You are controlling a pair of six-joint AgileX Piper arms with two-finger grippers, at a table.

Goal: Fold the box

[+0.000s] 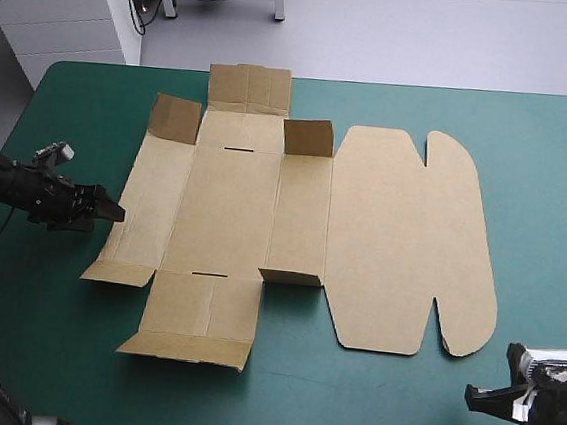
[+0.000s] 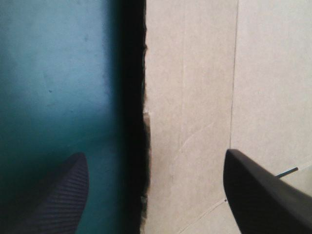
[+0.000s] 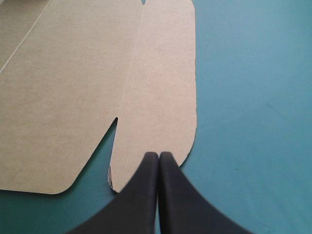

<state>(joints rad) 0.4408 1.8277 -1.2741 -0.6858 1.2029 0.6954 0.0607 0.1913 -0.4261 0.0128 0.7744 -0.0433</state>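
The side panel (image 1: 149, 205) has a straight crease (image 1: 178, 207) along its border. The panel will swing up at that crease and bring its small end flaps along when I lift the panel's edge.
The brown box (image 1: 292, 228) lies as a flat cut sheet across the middle of the teal-green table, with a few small corner flaps standing up. My left gripper (image 1: 113, 211) is low at the sheet's left edge, open; its black fingers (image 2: 258, 195) straddle that edge of the box (image 2: 204, 97), one over board, the other over the cover. My right gripper (image 1: 477, 397) sits near the table's front right corner, shut, its fingertips (image 3: 158, 158) just short of the rounded lid tab of the box (image 3: 97, 83).
Bare teal-green cover (image 1: 531, 146) lies to the right of the sheet and along the front edge. A white cabinet (image 1: 67, 11) stands beyond the table's far left corner.
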